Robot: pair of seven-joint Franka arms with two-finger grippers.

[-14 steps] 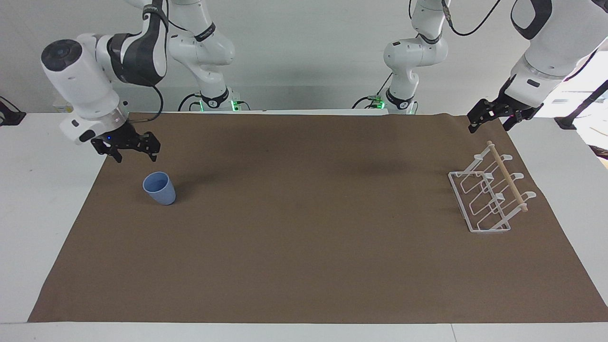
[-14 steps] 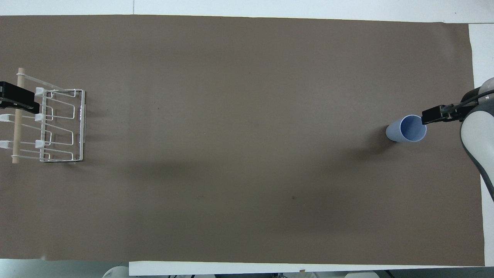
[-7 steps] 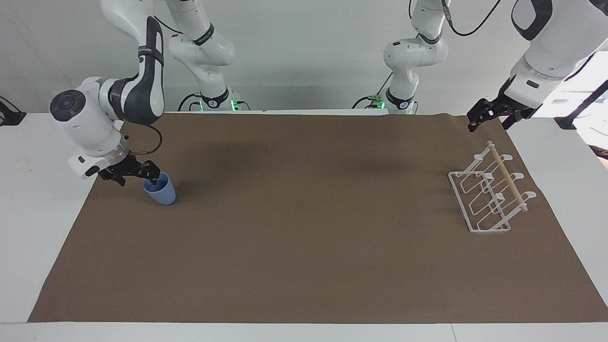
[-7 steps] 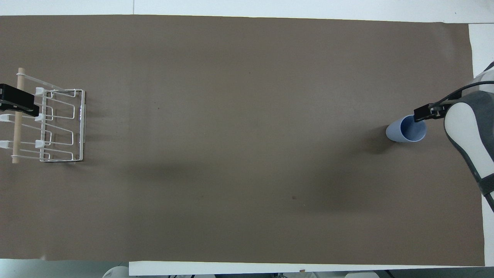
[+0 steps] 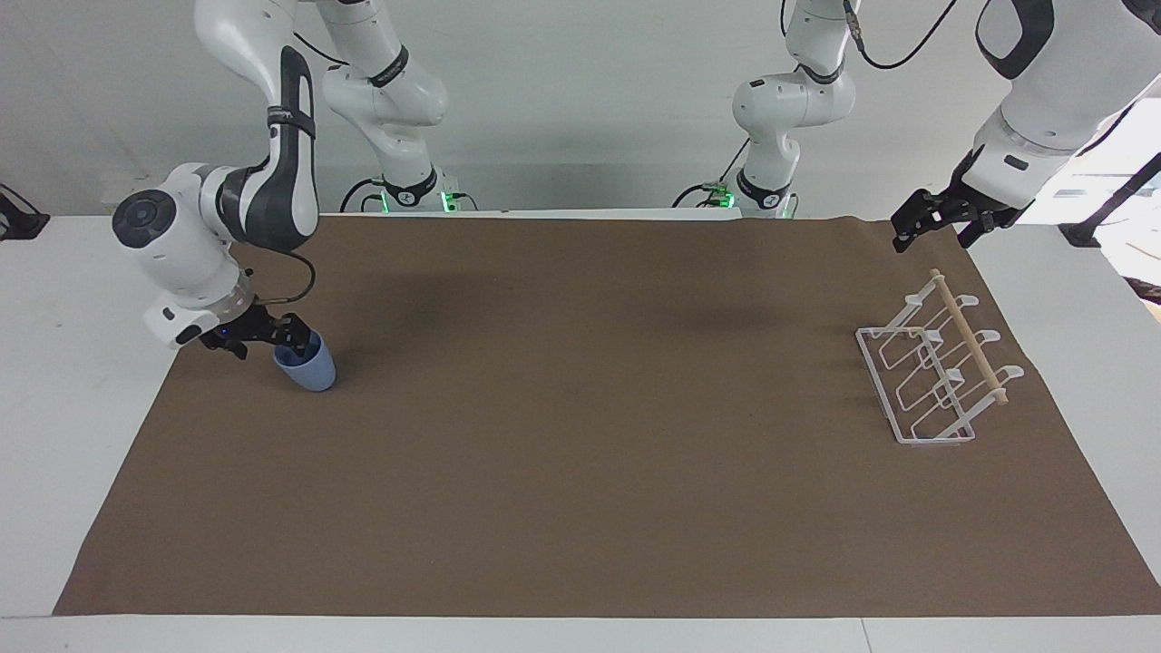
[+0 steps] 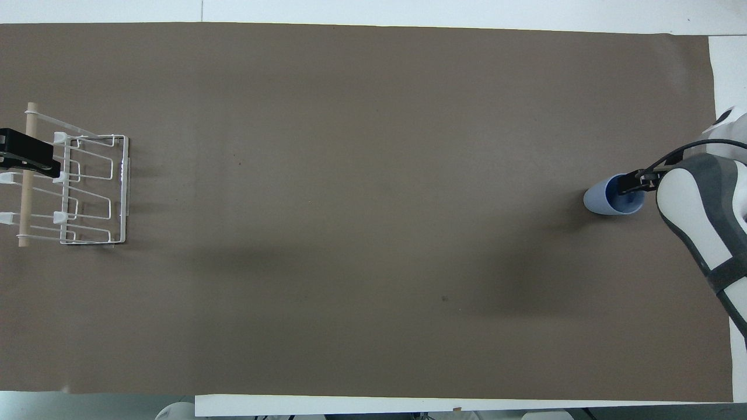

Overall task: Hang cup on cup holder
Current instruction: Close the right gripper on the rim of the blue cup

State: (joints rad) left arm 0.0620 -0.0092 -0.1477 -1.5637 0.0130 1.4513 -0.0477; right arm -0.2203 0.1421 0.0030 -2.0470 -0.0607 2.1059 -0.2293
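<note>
I expect the light-blue cup [image 6: 601, 199] to be empty when I tip it sideways toward my left gripper, because only the cup's plain side shows inside its opening [image 6: 625, 202].
The light-blue cup [image 5: 310, 370] stands upright on the brown mat at the right arm's end of the table; it also shows in the overhead view [image 6: 600, 201]. My right gripper [image 5: 265, 345] is open and down at the cup's rim, with one finger dipped inside the mouth and the other outside the wall; it also shows in the overhead view [image 6: 633, 185]. The white wire cup holder [image 5: 934, 381] with its wooden dowel stands at the left arm's end and also shows in the overhead view [image 6: 87, 189]. My left gripper [image 5: 932, 238] is open and waits in the air over the holder's dowel edge [image 6: 29, 160].
A brown mat [image 5: 580, 472] covers most of the white table. The cup and the holder are the only things standing on it, a long stretch of mat apart.
My right gripper has come down from above and beside the cup to its rim, with one finger now inside the mouth. The cup, the holder and the left arm have not moved.
</note>
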